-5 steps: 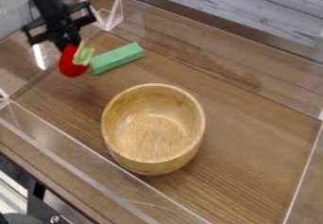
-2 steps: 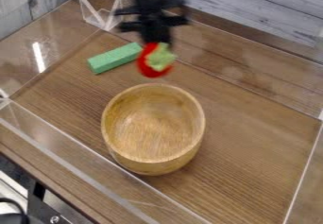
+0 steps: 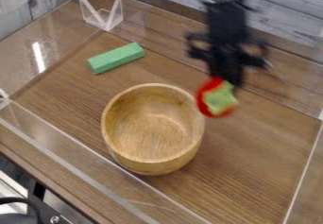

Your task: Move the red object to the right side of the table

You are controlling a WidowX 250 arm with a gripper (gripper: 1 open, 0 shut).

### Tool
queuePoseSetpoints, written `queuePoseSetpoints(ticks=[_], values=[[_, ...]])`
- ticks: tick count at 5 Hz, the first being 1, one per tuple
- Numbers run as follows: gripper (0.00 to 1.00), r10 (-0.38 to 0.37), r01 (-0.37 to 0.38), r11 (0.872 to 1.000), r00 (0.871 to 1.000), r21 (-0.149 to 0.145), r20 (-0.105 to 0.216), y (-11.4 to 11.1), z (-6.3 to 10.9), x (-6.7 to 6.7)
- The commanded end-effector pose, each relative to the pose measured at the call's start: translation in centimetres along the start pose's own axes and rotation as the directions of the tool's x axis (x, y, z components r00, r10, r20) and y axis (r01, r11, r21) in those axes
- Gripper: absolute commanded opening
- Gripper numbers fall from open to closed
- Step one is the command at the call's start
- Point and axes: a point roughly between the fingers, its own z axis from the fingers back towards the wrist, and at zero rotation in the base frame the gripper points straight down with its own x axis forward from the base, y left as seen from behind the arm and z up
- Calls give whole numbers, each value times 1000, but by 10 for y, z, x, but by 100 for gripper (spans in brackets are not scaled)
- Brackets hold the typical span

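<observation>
The red object (image 3: 217,96) is hanging clear of the wooden bowl's rim, so I should continue to carry it with my gripper toward the open front corner (image 3: 260,178) until it touches the wood.
The red object (image 3: 216,99) is a small red ball-like toy with a light-green leafy piece. It hangs in the air just right of the wooden bowl (image 3: 153,128), above the brown table (image 3: 271,162). My gripper (image 3: 224,79) is shut on the toy's top and points steeply down. The black arm rises from it toward the upper edge of the view and is motion-blurred.
A flat green block (image 3: 115,57) lies at the back left of the table. Low clear acrylic walls (image 3: 63,162) border the tabletop, with a small clear stand (image 3: 102,12) at the far left corner. Bare wood lies to the right of the bowl.
My gripper has carried the red toy from the far left, past the green block, across to the right of the bowl. The bowl and block have not moved.
</observation>
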Motion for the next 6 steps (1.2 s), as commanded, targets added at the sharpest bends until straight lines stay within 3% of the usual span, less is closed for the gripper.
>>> queuePoseSetpoints(ticks=[1, 2, 3, 5, 6], values=[[0, -146, 146, 989, 989, 20, -5, -24, -9, 11], [100, -298, 300, 954, 951, 22, -83, -33, -21, 5], [0, -398, 404, 915, 907, 13, -136, -36, -28, 3], [0, -483, 491, 871, 858, 0, -174, -33, -26, 4], [0, -489, 497, 868, 854, -2, -174, -31, -30, 2]])
